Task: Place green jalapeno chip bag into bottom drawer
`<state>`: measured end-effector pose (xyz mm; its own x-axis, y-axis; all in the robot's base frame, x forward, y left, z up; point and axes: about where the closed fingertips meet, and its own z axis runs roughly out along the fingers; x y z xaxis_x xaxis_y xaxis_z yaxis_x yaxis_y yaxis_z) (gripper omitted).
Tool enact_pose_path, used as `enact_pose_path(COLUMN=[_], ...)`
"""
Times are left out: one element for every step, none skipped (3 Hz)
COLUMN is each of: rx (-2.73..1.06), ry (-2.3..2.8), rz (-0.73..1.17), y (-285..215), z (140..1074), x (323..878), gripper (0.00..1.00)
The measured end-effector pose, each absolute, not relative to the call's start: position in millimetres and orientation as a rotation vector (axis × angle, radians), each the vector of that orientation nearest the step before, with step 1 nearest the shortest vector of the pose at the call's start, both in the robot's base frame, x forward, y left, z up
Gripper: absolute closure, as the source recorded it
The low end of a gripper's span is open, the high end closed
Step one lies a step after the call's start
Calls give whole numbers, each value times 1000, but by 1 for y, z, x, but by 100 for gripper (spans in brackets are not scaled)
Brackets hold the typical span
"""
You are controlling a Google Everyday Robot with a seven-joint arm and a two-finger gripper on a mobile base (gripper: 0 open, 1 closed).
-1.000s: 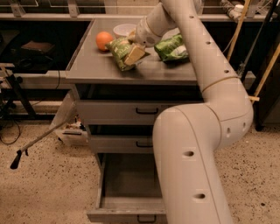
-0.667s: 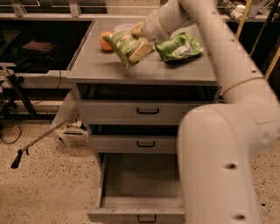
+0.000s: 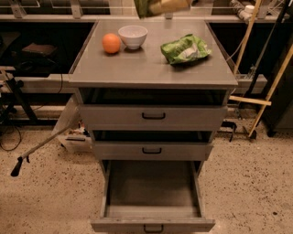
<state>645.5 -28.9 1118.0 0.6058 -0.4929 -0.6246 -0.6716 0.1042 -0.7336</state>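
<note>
The chip bag is hanging high in front of the cabinet and the bottom drawer is open far below, so the robot's gripper should lower the bag down along the cabinet's front and into the bottom drawer.
The olive-green jalapeno chip bag hangs in the air at the top edge of the camera view, high in front of the cabinet; only its lower part shows. My gripper is partly in view at the top edge, beside the bag, and none of the arm shows. The bottom drawer is pulled out wide open below the two shallower shut drawers. Its grey inside holds nothing, and its small black handle is at the bottom edge.
On the grey cabinet top lie an orange, a white bowl and a bright green bag. A cane leans at the left, and wooden poles stand at the right.
The arm, which filled the right side of the view, has moved up and out of sight. The olive-green bag has risen from the cabinet top to the top edge.
</note>
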Motion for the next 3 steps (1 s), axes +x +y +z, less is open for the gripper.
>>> enact_pose_path(rx=[-1465, -1465, -1533], ry=[944, 944, 942], rz=[177, 177, 145], y=[-17, -17, -14], z=[1168, 1168, 1144], x=[598, 598, 583], gripper=[100, 100, 100])
